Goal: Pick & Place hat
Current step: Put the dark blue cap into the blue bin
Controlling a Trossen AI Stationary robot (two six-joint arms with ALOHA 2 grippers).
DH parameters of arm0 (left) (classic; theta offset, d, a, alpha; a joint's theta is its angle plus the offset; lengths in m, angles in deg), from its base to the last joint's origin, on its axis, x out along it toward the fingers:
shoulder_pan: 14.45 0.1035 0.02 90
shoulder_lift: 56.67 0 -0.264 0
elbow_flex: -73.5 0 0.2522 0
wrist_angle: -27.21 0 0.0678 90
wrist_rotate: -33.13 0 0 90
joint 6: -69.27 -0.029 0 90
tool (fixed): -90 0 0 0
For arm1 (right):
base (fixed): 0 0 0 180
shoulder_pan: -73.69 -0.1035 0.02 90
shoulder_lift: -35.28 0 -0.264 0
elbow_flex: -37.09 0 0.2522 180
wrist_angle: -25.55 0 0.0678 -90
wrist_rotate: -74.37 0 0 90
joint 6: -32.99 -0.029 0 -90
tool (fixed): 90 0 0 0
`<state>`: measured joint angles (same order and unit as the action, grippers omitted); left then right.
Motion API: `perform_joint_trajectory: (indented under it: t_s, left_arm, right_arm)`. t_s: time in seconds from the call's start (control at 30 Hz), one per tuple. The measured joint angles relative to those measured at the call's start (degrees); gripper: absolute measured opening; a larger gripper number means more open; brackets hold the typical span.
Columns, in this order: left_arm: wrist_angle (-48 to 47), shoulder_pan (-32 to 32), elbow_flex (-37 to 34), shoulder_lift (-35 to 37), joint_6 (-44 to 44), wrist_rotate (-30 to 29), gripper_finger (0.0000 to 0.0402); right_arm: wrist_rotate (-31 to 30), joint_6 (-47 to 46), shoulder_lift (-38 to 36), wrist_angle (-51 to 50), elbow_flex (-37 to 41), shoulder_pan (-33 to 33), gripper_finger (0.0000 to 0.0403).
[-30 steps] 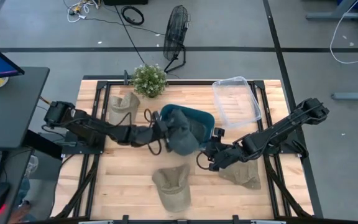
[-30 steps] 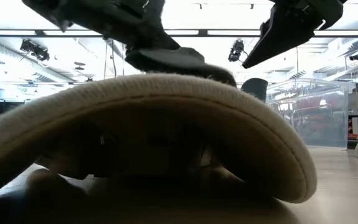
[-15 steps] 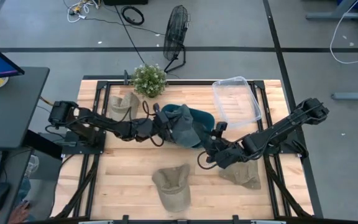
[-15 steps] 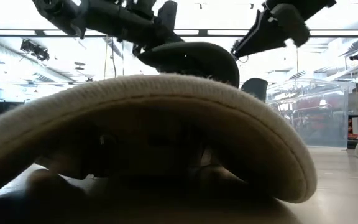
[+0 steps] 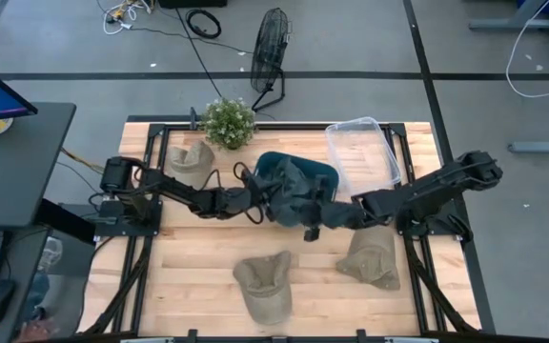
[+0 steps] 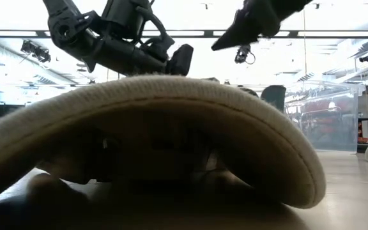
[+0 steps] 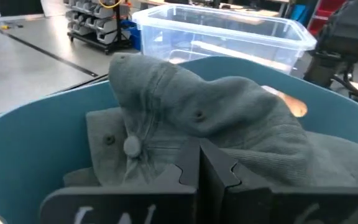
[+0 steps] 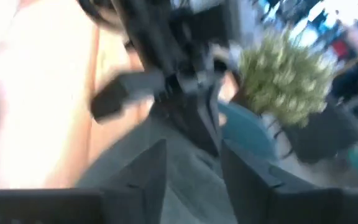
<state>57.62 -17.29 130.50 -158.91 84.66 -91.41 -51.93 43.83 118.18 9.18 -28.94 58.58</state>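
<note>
Next, my right gripper grabs the hat's overhanging cloth and tucks it into the bin, because the dark grey-green hat droops over the teal bin's near rim.
A dark grey-green hat lies crumpled in a teal bin at mid-table; the left wrist view shows the hat filling the bin. My left gripper reaches in from the table's left and is shut on the hat's cloth. My right gripper comes from the right, open, with its fingers over the hat's near-right side. In the low view both arms show only above a big beige hat. My left gripper pinches a fold of the hat's crown, close to the top button, between its two shut fingers. The fingers come about level from the table's left. The hat rests in the bin, slumped over its rim. Whether my right gripper touches the hat, I cannot tell.
Three beige hats lie on the table: far left, near middle and near right. A clear plastic tub stands right of the teal bin, and a potted plant stands at the far edge.
My left gripper has carried the dark hat toward the table's right and far side, and the hat now lies over the teal bin. My right gripper has moved left and toward the far edge, closing in on the hat, and has risen in the low view.
</note>
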Motion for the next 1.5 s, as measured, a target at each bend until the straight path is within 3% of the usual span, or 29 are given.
perform_joint_trajectory:
  t_s: [0.3, 0.37, 0.67, 0.87, 1.17, 1.3, 1.5]
  left_arm:
    - [7.31, -0.51, -0.01, 0.52, -6.83, 0.03, 0.0024]
    - [7.09, -0.96, 0.0, 1.17, -9.03, 0.02, 0.0033]
    - [6.94, -1.61, -0.02, 1.95, -11.58, 0.02, 0.0089]
    - [8.43, -1.61, -0.01, 1.95, -11.57, 0.04, 0.0114]
    - [11.18, -1.62, -0.02, 2.0, -11.93, 0.03, 0.0119]
    - [11.44, -1.61, -0.02, 2.42, -14.52, 0.06, 0.0119]
    - [11.66, -1.64, -0.02, 2.73, -14.78, 0.08, 0.0119]
  right_arm:
    - [1.35, -2.04, 2.25, -6.4, 0.04, 9.4, 0.0016]
    - [2.21, -1.94, 2.13, -7.47, 0.04, 10.37, 0.0006]
    - [4.06, 6.2, -1.31, -8.31, 0.02, 8.06, 0.0089]
    - [17.35, 7.9, -1.47, -8.35, 0.0, 8.19, 0.0152]
    - [17.5, 10.66, 2.23, -7.29, -0.02, 12.64, 0.0197]
    - [17.27, 12.66, 2.17, -8.54, -0.02, 13.29, 0.016]
    - [16.58, 16.37, 0.88, -9.33, -1.56, 13.24, 0.0017]
